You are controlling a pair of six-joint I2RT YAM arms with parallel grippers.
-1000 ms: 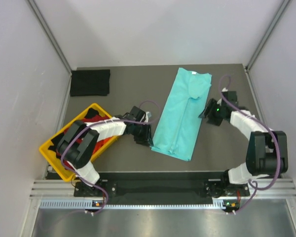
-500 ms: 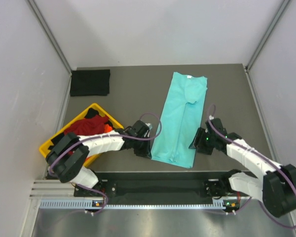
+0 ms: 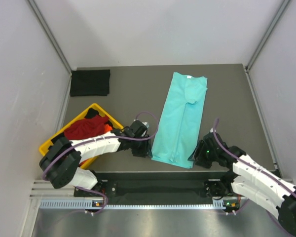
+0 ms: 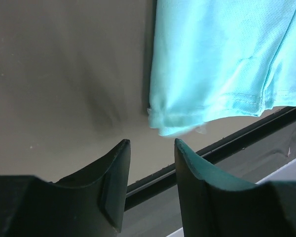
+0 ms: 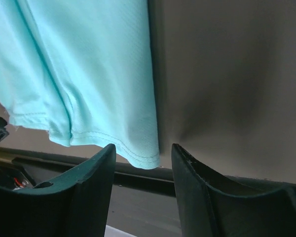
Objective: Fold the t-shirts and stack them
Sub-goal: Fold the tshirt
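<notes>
The hem's corner (image 4: 163, 129) is just past the open fingers of my left gripper, so my left gripper should reach over the cloth's edge (image 4: 168, 118) and pinch it before both grippers fold.
A mint-teal t-shirt (image 3: 180, 121), folded lengthwise into a long strip, lies on the table with its white neck label (image 3: 188, 76) at the far end. My left gripper (image 3: 144, 150) is open and empty beside the strip's near left corner (image 4: 173, 123). My right gripper (image 3: 195, 157) is open and empty at the near right corner (image 5: 143, 157). A black t-shirt (image 3: 90, 82) lies folded at the far left. Red (image 3: 86, 128), orange (image 3: 108, 128) and black shirts lie in the yellow tray (image 3: 53, 144).
The yellow tray stands at the near left of the table. The dark rail (image 3: 158, 177) runs along the table's near edge, just past the shirt's hem. Grey walls close in the left, right and far sides.
My right gripper has moved from the middle of the shirt's right side down to its near right corner. My left gripper has shifted slightly nearer the near left corner. The shirt's folded collar end now lies flat.
</notes>
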